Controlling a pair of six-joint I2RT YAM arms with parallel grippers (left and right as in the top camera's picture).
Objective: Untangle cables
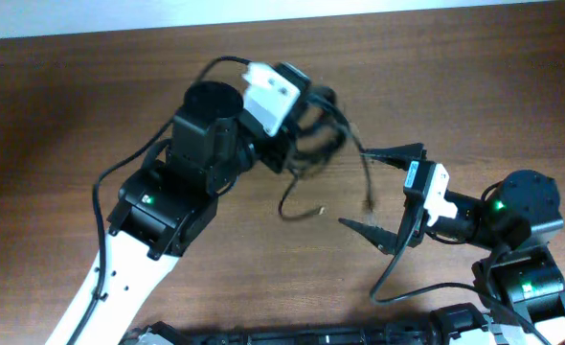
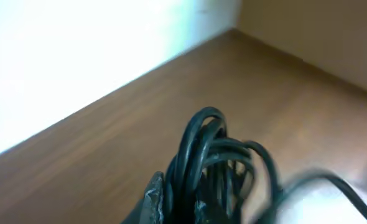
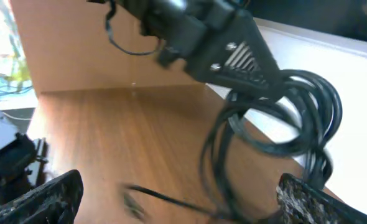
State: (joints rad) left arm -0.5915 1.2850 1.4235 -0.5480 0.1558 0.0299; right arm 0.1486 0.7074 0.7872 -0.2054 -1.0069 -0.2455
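Note:
The cable loops are hanging short of the open fingers of my right gripper. So my left gripper needs to bring them into those fingers first, and then both grippers will pull the loops apart.
My left gripper is shut on a bundle of black cables and holds it raised above the table; in the left wrist view the looped cables stand between the fingers. Loose cable ends hang down from the bundle toward the wood, one with a small plug. My right gripper is open wide, its fingers either side of the hanging ends. In the right wrist view the cable loops hang from the left gripper ahead of my open fingers, and a blurred plug end lies between them.
The brown wooden table fills the overhead view. A pale wall edge runs along the far side. Both arm bases sit at the near edge, the right one at the lower right.

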